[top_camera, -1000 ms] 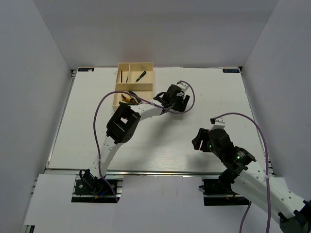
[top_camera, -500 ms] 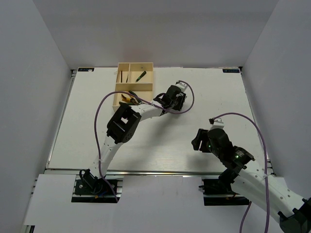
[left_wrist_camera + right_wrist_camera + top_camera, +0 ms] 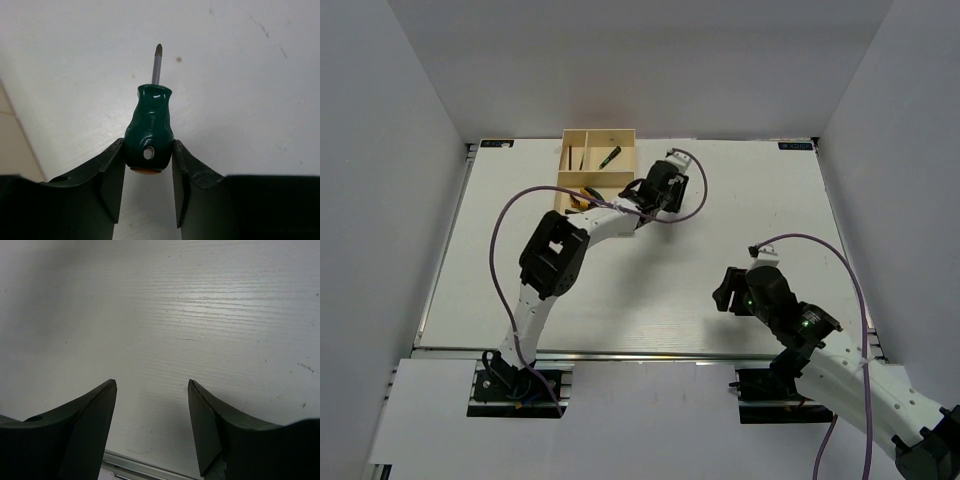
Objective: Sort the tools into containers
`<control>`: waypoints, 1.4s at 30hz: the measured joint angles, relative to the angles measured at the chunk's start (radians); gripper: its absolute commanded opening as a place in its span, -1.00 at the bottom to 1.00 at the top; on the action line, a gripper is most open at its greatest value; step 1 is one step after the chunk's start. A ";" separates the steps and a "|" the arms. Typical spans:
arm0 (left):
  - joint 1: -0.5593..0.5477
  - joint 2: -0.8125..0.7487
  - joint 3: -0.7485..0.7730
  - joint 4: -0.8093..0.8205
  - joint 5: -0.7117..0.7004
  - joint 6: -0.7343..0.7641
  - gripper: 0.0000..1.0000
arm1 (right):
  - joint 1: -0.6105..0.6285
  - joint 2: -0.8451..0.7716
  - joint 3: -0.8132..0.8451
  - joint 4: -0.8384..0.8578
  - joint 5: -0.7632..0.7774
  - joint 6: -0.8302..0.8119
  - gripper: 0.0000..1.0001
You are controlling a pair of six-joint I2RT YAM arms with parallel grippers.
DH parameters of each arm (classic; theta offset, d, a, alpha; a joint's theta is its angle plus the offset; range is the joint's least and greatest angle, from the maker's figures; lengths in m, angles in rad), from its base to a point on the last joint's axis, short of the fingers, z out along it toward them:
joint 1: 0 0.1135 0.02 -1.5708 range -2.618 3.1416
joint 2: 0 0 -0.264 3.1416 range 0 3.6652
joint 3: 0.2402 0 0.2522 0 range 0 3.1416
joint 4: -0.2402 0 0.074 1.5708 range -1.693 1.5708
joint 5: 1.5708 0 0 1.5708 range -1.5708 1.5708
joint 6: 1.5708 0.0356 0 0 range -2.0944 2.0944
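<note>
The thin green screwdriver (image 3: 610, 157) leaves free space at the bottom of its compartment (image 3: 625, 156), so my left gripper keeps bringing the stubby green-handled screwdriver there and lets go of it inside.
My left gripper (image 3: 665, 188) is shut on a stubby green-handled screwdriver (image 3: 149, 131), gripped by the butt of its handle, with the tip pointing away over the white table. It hovers just right of the cream tray (image 3: 599, 131), whose edge shows at the left of the left wrist view (image 3: 7, 125). The top view does not show the held screwdriver. In the tray lie a thin green screwdriver (image 3: 610, 156), yellow-handled pliers (image 3: 587, 193) and a thin dark tool (image 3: 572, 158). My right gripper (image 3: 723, 292) is open and empty above bare table (image 3: 152, 385).
White walls enclose the table on three sides. A metal rail (image 3: 140, 466) runs along the table's near edge, just below my right gripper. The left arm's purple cable (image 3: 510, 225) loops over the left half of the table.
My left gripper has moved back and to the left with the stubby screwdriver, ending close to the tray's right side. The right arm has barely moved.
</note>
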 measured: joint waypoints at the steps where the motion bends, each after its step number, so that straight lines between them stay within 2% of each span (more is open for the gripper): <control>1: 0.012 -0.006 0.017 -0.006 -0.002 0.003 -1.00 | 0.000 0.001 -0.003 0.002 -0.001 0.000 0.30; 17: 0.306 0.022 0.298 -0.119 0.000 -0.005 -1.00 | 0.000 0.011 -0.013 0.037 -0.013 -0.008 0.31; 23: 0.343 0.088 0.399 -0.131 0.001 0.005 -0.93 | 0.000 0.050 -0.013 0.049 -0.013 -0.013 0.32; 28: 0.360 0.130 0.404 -0.142 0.011 0.007 -0.86 | 0.000 0.085 -0.013 0.059 -0.012 -0.021 0.32; 35: 0.381 0.135 0.364 -0.142 0.019 0.004 -0.36 | 0.000 0.118 -0.013 0.069 -0.012 -0.025 0.32; 36: 0.385 0.135 0.361 -0.139 0.025 0.003 -0.02 | 0.000 0.118 -0.013 0.071 -0.012 -0.025 0.33; 39: 0.393 0.135 0.353 -0.140 0.040 -0.004 0.47 | 0.000 0.117 -0.013 0.079 -0.012 -0.026 0.33; 42: 0.399 0.126 0.328 -0.129 0.044 -0.014 0.67 | 0.000 0.117 -0.013 0.080 -0.012 -0.026 0.33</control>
